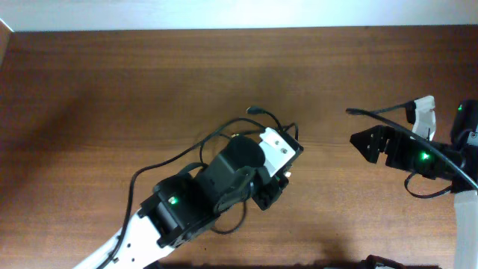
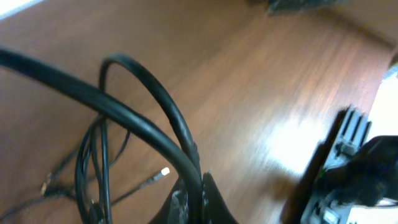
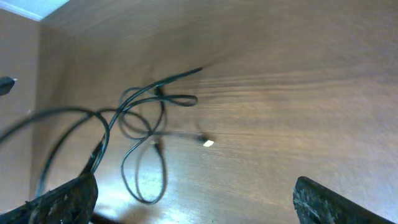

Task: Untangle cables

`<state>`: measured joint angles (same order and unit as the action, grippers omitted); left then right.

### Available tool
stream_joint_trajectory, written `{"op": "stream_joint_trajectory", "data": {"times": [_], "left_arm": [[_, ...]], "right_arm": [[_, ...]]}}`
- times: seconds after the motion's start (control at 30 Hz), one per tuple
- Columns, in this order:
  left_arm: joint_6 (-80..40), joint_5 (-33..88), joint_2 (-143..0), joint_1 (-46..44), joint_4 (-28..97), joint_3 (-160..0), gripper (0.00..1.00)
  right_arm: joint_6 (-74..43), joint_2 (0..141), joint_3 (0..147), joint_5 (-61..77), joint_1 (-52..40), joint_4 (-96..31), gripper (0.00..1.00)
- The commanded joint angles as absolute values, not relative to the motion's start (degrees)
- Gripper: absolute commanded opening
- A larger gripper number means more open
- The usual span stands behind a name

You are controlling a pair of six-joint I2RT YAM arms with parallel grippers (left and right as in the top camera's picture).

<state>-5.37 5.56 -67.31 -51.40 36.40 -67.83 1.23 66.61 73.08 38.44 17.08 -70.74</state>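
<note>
I should bring my right gripper back, grip the tangle's other loops (image 3: 148, 115) with it and pull them clear, because my left gripper is holding a black cable (image 2: 144, 129) looped into the tangle.
The cables (image 1: 224, 133) are thin black cords lying in loose loops on the brown table (image 1: 112, 90), mostly hidden under my left arm. One plug end (image 1: 254, 110) points to the far side. My left gripper (image 1: 269, 193) is over the tangle. In the left wrist view it (image 2: 194, 196) is shut on a black cable (image 2: 155, 134) that arches up from the jaws, with the rest of the tangle (image 2: 93, 162) and a light plug tip (image 2: 165, 171) lying to the left. My right gripper (image 1: 360, 140) is wide open and empty (image 3: 199, 202), well away from the loops (image 3: 140, 124).
The table's far edge meets a white wall (image 1: 224, 11). My right arm's own thin cable (image 1: 377, 114) arches above its gripper. Bare wood lies between the two grippers and over the left half of the table.
</note>
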Motion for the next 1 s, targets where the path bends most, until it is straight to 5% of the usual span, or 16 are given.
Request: {"op": "stream_joint_trajectory", "data": {"times": [0.0,0.1,0.3,0.33,0.43,0.57,0.6,0.63,0.73,0.97], "left_arm": [[-12.4,9.04,-63.48,-51.2,27.33,-68.31,0.0],[-14.04,19.29,-63.24,-51.2,18.37,-68.31,0.0],[-15.18,19.51,-63.24,-51.2,12.08,-68.31,0.05],[-15.2,18.15,-63.24,-51.2,12.27,-68.31,0.29],[-15.2,8.8,-63.24,-51.2,16.14,-68.31,0.36],[-17.37,-5.08,-63.24,-51.2,27.27,-68.31,0.29],[-17.34,-6.44,-63.24,-51.2,29.85,-68.31,0.38],[-17.37,-9.08,-63.24,-51.2,34.57,-68.29,0.59],[-18.92,-13.47,-63.46,-51.2,43.4,-68.29,0.97],[-27.62,-15.33,-67.53,-44.01,51.0,-68.29,0.99]], "right_arm": [[11.57,66.65,73.3,49.47,17.26,-71.11,1.0],[14.85,66.65,73.3,55.16,17.23,-71.16,0.99],[17.58,66.65,73.3,56.34,17.21,-72.71,0.99],[17.58,66.65,73.3,56.34,17.21,-72.9,0.99],[17.58,66.65,73.3,53.95,17.21,-74.19,0.99],[17.56,66.65,73.28,52.49,17.21,-75.42,0.99],[17.56,66.65,73.28,51.29,17.21,-76.12,0.99],[17.56,66.65,73.3,48.93,17.21,-77.3,0.99],[17.54,66.74,73.28,46.61,17.21,-79.15,0.99],[16.93,68.07,65.65,40.4,17.21,-83.11,0.99]]}}
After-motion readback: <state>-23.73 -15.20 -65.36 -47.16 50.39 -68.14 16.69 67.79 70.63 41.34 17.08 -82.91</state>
